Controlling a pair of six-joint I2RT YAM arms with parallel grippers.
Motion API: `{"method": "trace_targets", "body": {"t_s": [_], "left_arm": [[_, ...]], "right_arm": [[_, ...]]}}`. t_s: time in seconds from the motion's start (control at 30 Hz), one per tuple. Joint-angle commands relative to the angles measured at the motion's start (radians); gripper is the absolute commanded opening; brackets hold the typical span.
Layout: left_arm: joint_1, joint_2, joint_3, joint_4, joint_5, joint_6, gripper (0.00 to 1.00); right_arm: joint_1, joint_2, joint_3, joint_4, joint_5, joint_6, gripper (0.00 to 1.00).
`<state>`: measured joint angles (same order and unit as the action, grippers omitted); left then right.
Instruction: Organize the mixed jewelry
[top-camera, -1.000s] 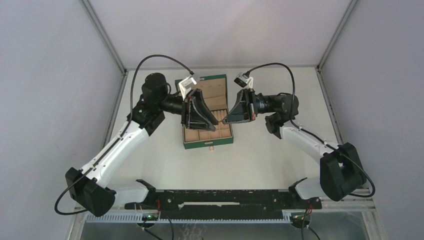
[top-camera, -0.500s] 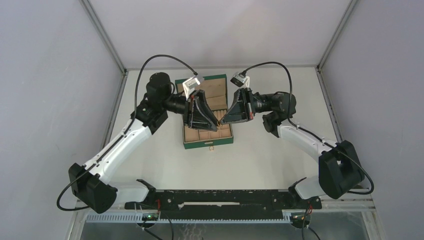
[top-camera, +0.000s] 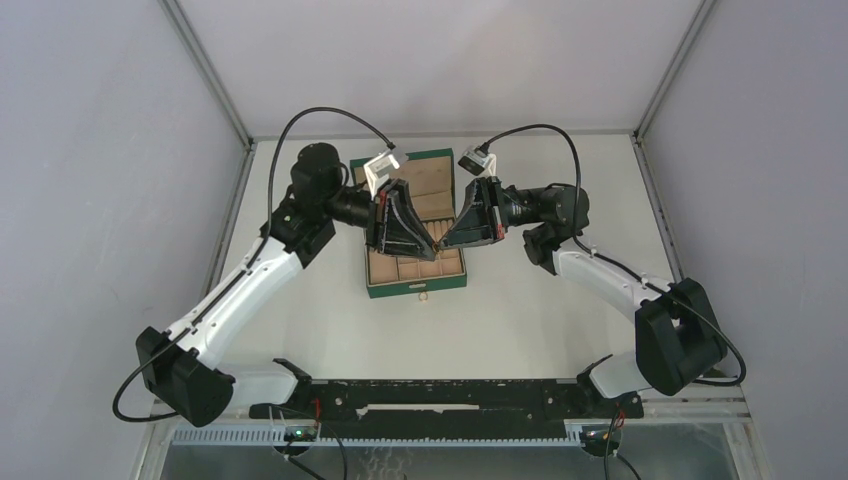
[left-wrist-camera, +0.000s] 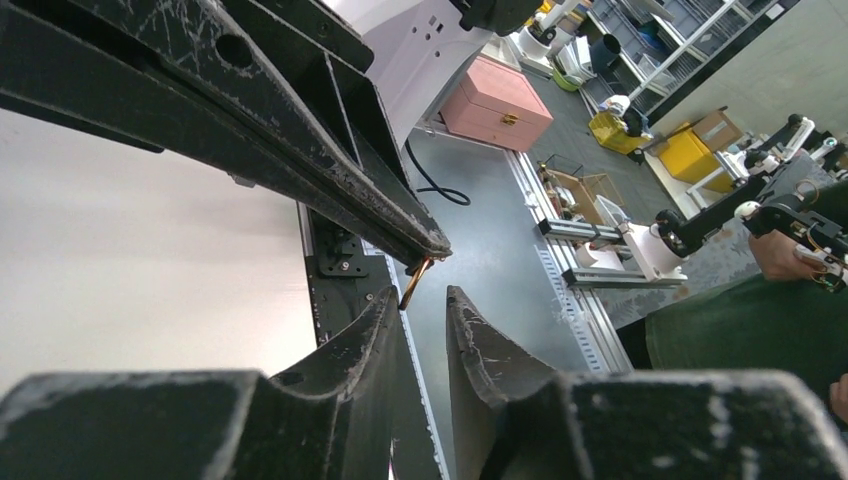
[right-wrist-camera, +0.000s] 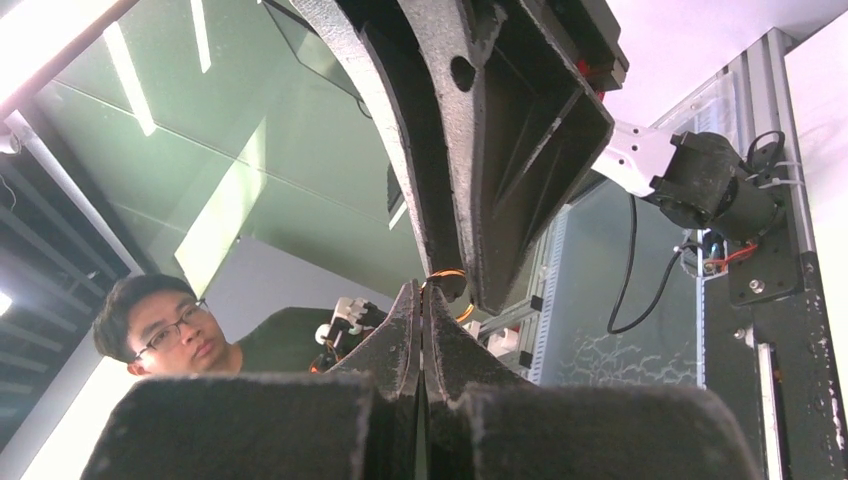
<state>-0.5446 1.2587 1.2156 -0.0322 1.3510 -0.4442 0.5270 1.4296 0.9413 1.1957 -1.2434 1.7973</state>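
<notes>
My left gripper should hold the ring (left-wrist-camera: 405, 302) while my right gripper opens, turns and takes it straight, because the gold ring slants (left-wrist-camera: 415, 283) at the ends of my right gripper's fingers.
My right gripper (top-camera: 446, 240) is shut on a thin gold ring (left-wrist-camera: 415, 283), pinching its edge at the very tips. The ring also shows as an orange arc above my closed fingertips in the right wrist view (right-wrist-camera: 447, 273). My left gripper (top-camera: 431, 243) is open with a narrow gap, and its tips (left-wrist-camera: 421, 297) sit just under the hanging ring, apart from it. Both grippers meet tip to tip in the air above the dark green box (top-camera: 415, 284) with tan compartments. The second ring and the pale chain are hidden or too small to see.
The open box lies mid-table under both grippers, its lid (top-camera: 430, 160) toward the far side. A black rail (top-camera: 440, 395) runs along the near edge between the arm bases. Grey walls enclose the table left, right and back.
Both grippers have closed in on each other above the box: the right one moved left with the ring, the left one moved right until the tips meet.
</notes>
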Motion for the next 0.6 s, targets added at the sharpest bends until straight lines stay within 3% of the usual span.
{"method": "trace_targets", "body": {"t_s": [0.0,0.3,0.5,0.57], "left_arm": [[-0.008,-0.010,0.067,0.028,0.027,0.008,0.27],[-0.008,-0.003,0.070,0.028,0.024,0.002,0.19],[-0.009,0.002,0.076,0.028,0.016,-0.013,0.01],[-0.009,0.006,0.079,0.028,0.020,-0.024,0.00]], "right_arm": [[0.011,0.003,0.034,0.118,-0.001,0.008,0.00],[0.011,0.010,0.034,0.119,0.000,0.008,0.00],[0.010,0.007,0.034,0.117,-0.003,0.008,0.00],[0.005,0.003,0.034,0.089,-0.011,-0.001,0.04]]}}
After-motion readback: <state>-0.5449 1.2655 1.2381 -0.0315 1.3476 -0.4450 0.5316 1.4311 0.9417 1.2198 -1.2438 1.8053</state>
